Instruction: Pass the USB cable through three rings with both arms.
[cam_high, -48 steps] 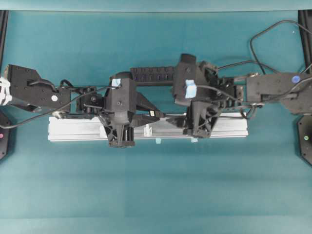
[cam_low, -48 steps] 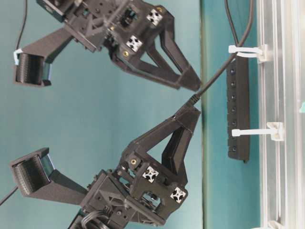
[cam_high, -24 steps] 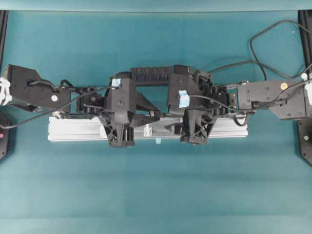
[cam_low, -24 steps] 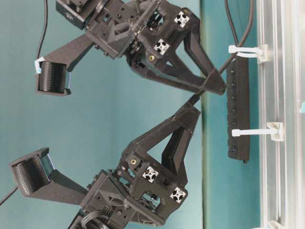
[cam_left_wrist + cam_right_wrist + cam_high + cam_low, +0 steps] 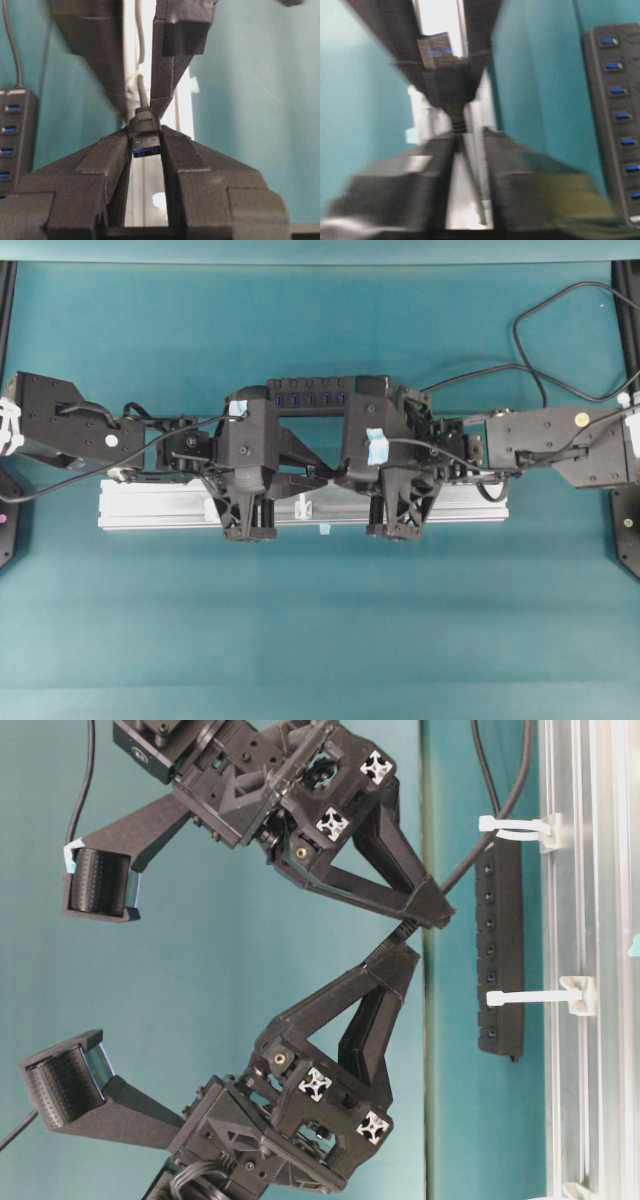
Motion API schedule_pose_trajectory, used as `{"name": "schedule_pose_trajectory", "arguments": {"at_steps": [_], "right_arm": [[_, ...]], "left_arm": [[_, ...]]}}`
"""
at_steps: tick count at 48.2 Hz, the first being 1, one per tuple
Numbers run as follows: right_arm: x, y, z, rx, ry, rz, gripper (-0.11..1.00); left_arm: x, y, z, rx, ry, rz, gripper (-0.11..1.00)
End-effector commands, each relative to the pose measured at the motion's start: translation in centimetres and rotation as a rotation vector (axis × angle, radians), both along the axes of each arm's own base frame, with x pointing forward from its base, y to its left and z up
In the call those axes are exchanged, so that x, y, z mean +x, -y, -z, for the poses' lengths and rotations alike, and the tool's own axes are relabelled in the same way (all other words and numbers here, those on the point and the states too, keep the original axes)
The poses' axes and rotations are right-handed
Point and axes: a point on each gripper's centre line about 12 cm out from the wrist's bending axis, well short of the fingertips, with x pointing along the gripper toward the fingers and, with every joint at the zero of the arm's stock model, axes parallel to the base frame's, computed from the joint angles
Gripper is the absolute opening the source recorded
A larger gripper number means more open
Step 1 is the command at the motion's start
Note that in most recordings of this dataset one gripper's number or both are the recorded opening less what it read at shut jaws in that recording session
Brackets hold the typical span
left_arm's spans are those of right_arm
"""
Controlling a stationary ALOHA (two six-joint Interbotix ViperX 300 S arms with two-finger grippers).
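I need to open my left gripper, which is closed around the USB plug, and move it away before my right gripper feeds the plug into the free ring.
My left gripper is shut on the small black USB plug, whose blue-lined metal tip faces the camera. It holds the plug above the rail, as the table-level view also shows. The black cable runs from the plug between the fingers of my right gripper, which stand slightly apart around it; that view is blurred. In the table-level view the right gripper sits tip to tip with the left. There the cable passes the upper ring. A second ring stands free; a third shows at the bottom edge.
A black hub with blue ports lies behind the rail, close to both grippers. It also shows in the table-level view. A loose loop of cable lies at the back right. Small pale blue tape tabs stick to the rail's front.
My right gripper has moved left to meet the left gripper, and its fingers now straddle the cable just behind the plug. The left gripper has stayed still with the plug.
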Motion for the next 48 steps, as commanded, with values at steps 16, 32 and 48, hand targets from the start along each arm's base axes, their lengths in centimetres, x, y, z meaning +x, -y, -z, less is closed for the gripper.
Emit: {"name": "schedule_pose_trajectory", "arguments": {"at_steps": [16,32,48], "right_arm": [[0.5,0.0,-1.0,0.003,0.009,0.008,-0.07],[0.0,0.3,-0.1,-0.011,-0.149,0.033,-0.07],[-0.6,0.5,1.1,-0.015,-0.259,0.048,-0.07]], "left_arm": [[0.0,0.3,-1.5,-0.005,0.042,0.003,0.23],[-0.6,0.3,-1.5,-0.016,0.041,-0.003,0.22],[-2.1,0.1,-1.6,-0.081,0.005,-0.046,0.93]]}}
